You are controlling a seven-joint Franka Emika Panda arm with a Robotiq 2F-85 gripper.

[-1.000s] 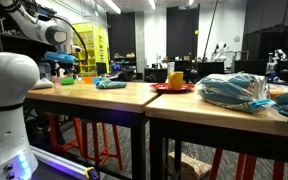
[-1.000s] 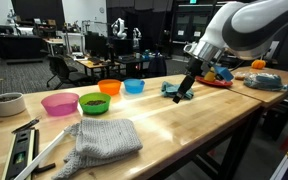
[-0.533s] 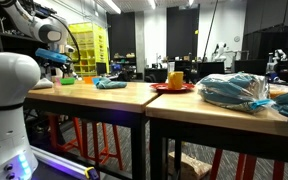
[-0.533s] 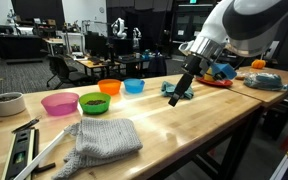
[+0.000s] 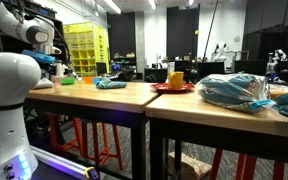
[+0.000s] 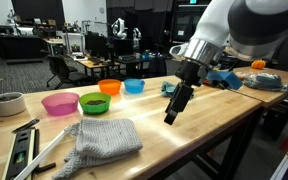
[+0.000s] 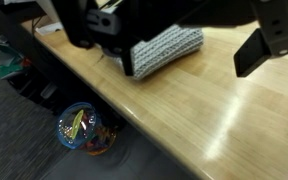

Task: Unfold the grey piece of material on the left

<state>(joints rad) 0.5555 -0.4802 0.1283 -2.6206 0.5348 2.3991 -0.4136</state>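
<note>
Next, my gripper swings across and pinches the material's end [image 6: 85, 129] near the long tool before it unfolds the grey material, because it is hanging over the wood [image 6: 168, 138] beside the material.
The grey piece of material [image 6: 104, 140] lies folded and a little crumpled near the table's front edge; in the wrist view [image 7: 164, 48] it shows as a ribbed knit piece at the top. My gripper [image 6: 172, 112] hangs above the bare wood, to the right of the material and apart from it. The two fingers stand wide apart in the wrist view [image 7: 174, 45], open and empty. In an exterior view the arm [image 5: 39, 35] is at the far left, and the material can be made out there.
Pink [image 6: 60, 103], green [image 6: 94, 102], orange [image 6: 110, 87] and blue [image 6: 134, 86] bowls stand in a row behind the material. A white cup [image 6: 6, 104] and a long tool [image 6: 24, 150] lie at the left. A red plate [image 5: 172, 87] and a plastic bag [image 5: 234, 90] are farther along the table.
My gripper has moved away from the blue cloth at the back, across the table towards the grey material, and hangs at the same height. The material has not moved.
</note>
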